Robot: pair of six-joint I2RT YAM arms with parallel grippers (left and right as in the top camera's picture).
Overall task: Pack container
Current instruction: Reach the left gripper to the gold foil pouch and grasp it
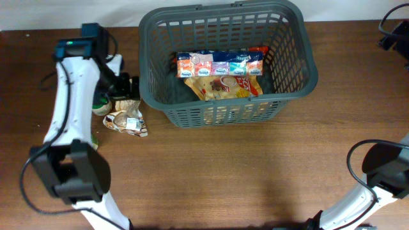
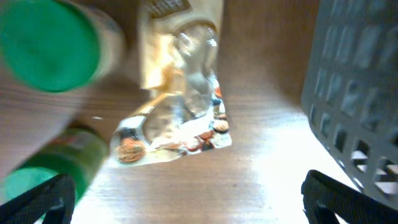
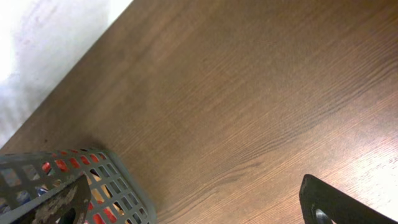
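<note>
My left gripper should lift the clear snack bag [image 1: 128,119] into the basket [image 1: 273,82] first, because the bag and the jars are across the basket from my right gripper.
The dark grey basket [image 1: 291,73] stands at the back middle of the table. It holds a row of small cartons [image 1: 219,64] and a snack bag [image 1: 223,86]. Its lattice wall shows in the left wrist view [image 2: 360,93] and a corner of it in the right wrist view [image 3: 118,180]. My left gripper [image 1: 126,89] is open and empty [image 2: 193,205], left of the basket, just above a clear snack bag [image 1: 128,121] lying on the table [image 2: 180,118]. My right gripper [image 3: 199,208] is open and empty over bare table right of the basket.
Two green-lidded jars lie left of the snack bag: one [image 2: 50,43] blurred and close, the other [image 2: 43,168] lower down. One shows beside the left arm in the overhead view [image 1: 99,105]. The right arm [image 1: 380,166] rises at the front right. The table's far edge [image 3: 74,56] is near.
</note>
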